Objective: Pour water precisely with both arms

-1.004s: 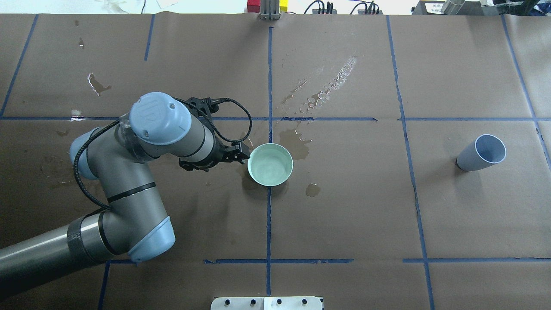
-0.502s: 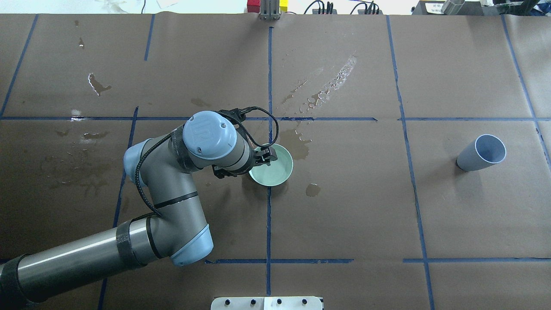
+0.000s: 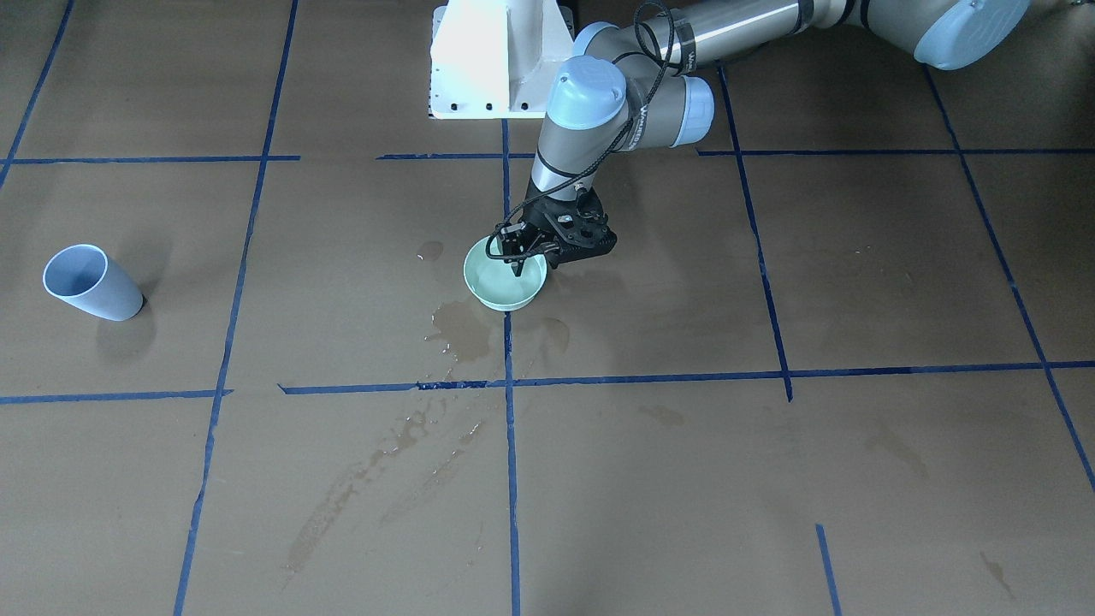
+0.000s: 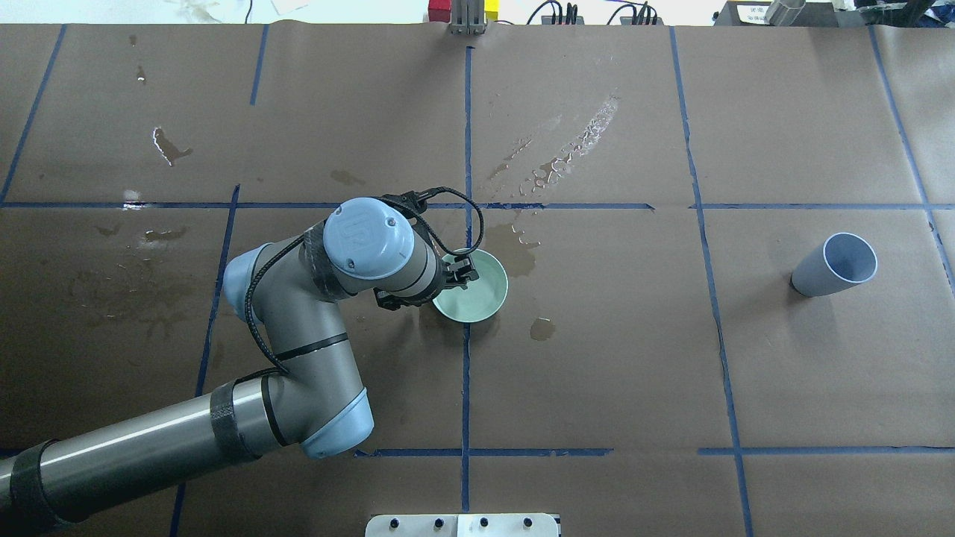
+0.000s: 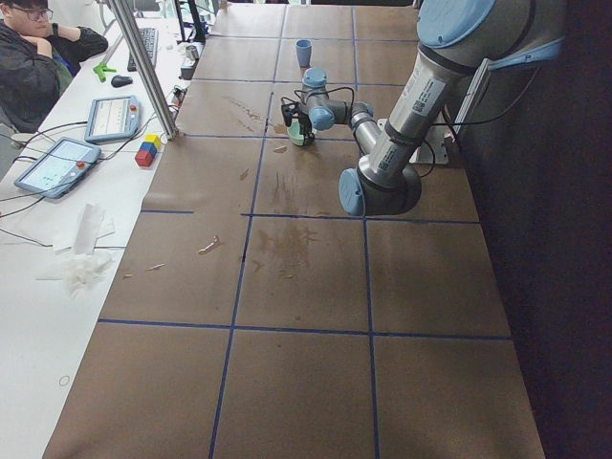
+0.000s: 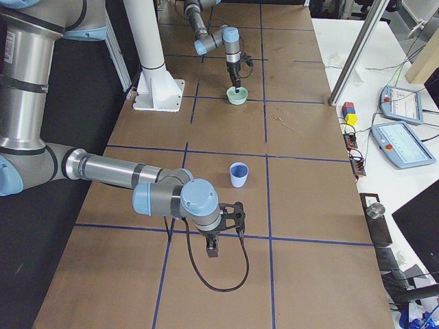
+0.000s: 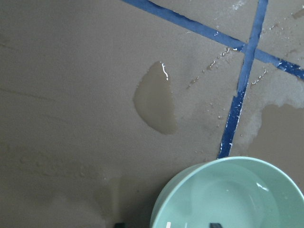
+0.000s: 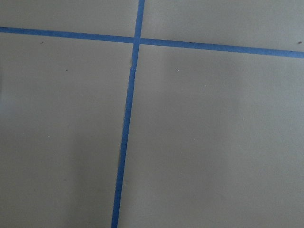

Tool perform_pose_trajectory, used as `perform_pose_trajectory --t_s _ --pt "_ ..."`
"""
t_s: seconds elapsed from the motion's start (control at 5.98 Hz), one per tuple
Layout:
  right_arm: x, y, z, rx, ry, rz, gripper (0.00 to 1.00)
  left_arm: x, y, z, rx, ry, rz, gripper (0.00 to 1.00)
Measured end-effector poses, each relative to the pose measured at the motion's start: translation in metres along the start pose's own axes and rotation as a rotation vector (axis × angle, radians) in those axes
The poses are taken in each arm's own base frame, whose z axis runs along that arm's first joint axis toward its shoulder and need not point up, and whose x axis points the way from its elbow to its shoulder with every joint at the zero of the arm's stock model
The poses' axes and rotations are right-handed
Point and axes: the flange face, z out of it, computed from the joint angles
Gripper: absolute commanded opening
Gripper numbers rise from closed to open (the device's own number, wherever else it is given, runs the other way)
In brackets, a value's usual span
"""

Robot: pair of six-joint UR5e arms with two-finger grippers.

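Observation:
I see the sheen [image 7: 262,186] sitting far below the bowl's rim, so I expect the water [image 3: 502,283] to ripple but stay inside as I lift and carry the bowl.
A mint-green bowl [image 4: 481,294] stands at the table's middle on a blue tape line. It holds water [image 7: 237,202], seen as a faint sheen. My left gripper [image 4: 451,277] is open and straddles the bowl's near-left rim. The left wrist view shows one fingertip [image 7: 216,224] inside the bowl [image 7: 199,185] and one outside. The front view shows a finger [image 3: 519,265] dipping into the bowl [image 3: 500,291]. A pale blue cup [image 4: 834,265] stands far right. My right gripper [image 6: 212,252] shows only in the exterior right view, hanging near the cup [image 6: 238,174]; I cannot tell whether it is open or shut.
Spilled puddles [image 4: 542,328] lie on the brown paper around the bowl, and a wet streak [image 4: 567,149] lies beyond it. The white pedestal [image 3: 496,60] stands at the robot's side. Teach pendants [image 6: 405,144] and coloured blocks [image 6: 348,113] lie off the paper's far edge.
My left arm has swung right, bringing its gripper from beside the bowl's left side to over its rim. Since half a second ago it has barely moved.

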Motion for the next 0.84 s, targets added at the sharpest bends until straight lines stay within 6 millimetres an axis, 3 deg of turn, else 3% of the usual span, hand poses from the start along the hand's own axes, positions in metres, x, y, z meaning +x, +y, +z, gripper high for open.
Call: perform_pose_trajectory --t_s 0.33,0.67,0.84 --pt "0.0 0.001 0.0 -0.001 0.001 0.001 1.0 -0.002 0.0 0.001 -0.001 -0.004 0.007 0.0" --pt "0.0 0.001 0.0 -0.001 0.0 0.001 1.0 -0.002 -0.001 -0.005 0.0 0.001 0.007 0.0" --pt "0.0 0.0 0.001 -0.001 0.0 -0.001 1.0 -0.003 -0.008 -0.017 0.008 0.016 0.003 0.0"
